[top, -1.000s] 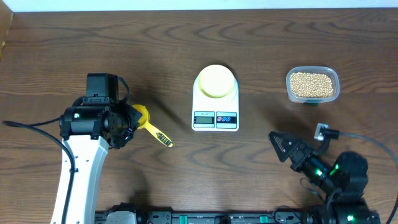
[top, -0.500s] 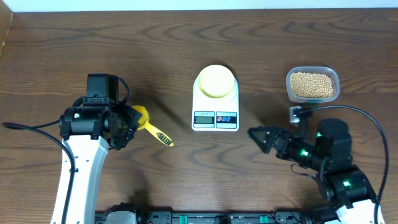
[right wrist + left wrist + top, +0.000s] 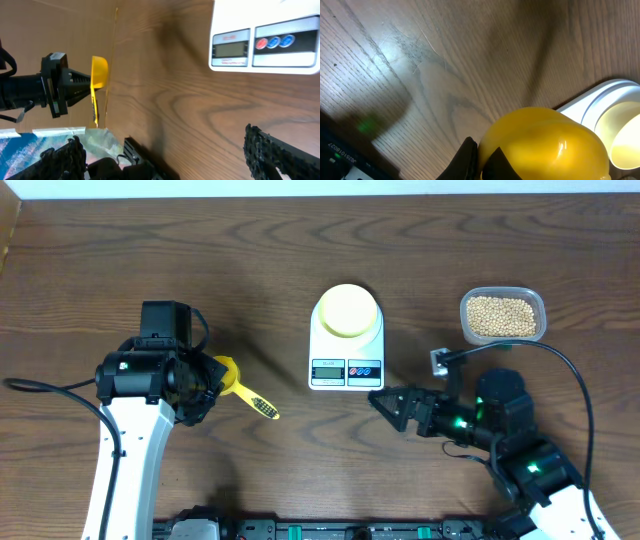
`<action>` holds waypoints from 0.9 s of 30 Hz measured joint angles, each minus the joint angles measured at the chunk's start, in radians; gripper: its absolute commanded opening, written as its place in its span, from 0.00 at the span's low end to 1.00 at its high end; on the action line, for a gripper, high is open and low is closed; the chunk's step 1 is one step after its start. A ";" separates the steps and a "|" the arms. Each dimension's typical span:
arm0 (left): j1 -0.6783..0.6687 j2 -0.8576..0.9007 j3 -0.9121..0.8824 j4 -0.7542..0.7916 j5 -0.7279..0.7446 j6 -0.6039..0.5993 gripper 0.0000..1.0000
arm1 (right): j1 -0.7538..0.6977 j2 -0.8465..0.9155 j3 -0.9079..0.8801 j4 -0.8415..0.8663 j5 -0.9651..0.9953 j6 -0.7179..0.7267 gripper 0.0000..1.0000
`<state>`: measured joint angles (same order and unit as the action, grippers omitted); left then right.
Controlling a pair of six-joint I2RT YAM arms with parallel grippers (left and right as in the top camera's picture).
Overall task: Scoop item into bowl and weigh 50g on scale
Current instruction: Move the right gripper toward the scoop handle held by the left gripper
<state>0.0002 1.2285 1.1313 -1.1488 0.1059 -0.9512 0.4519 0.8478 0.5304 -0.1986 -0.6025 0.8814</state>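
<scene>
The yellow spoon's handle is free because my left gripper holds the spoon's cup. My right gripper should keep moving toward the handle until its open fingers are on both sides of it.
The white scale stands mid-table with the pale yellow bowl on its platform. The beans fill a clear container at the right. My left gripper is shut on a yellow measuring spoon, left of the scale; the handle points to the lower right. In the left wrist view the spoon's cup sits against my fingers, with the scale and bowl behind. My right gripper is open and empty, just below the scale's front right corner. The right wrist view shows the scale's display edge and the spoon.
The clear rectangular container stands right of the scale, behind my right arm. My right arm's cable loops beside it. In the right wrist view my left arm shows far off.
My right arm has swung left and forward, from the lower right corner to just in front of the scale. My left gripper and the spoon have hardly moved.
</scene>
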 measured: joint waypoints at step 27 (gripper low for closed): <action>-0.084 0.000 -0.004 -0.033 0.000 -0.127 0.07 | 0.317 0.402 0.010 0.578 0.093 0.176 0.91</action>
<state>-0.0834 1.2285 1.1271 -1.1816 0.1059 -1.0779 0.7689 1.2503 0.5407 0.3790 -0.5091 1.0573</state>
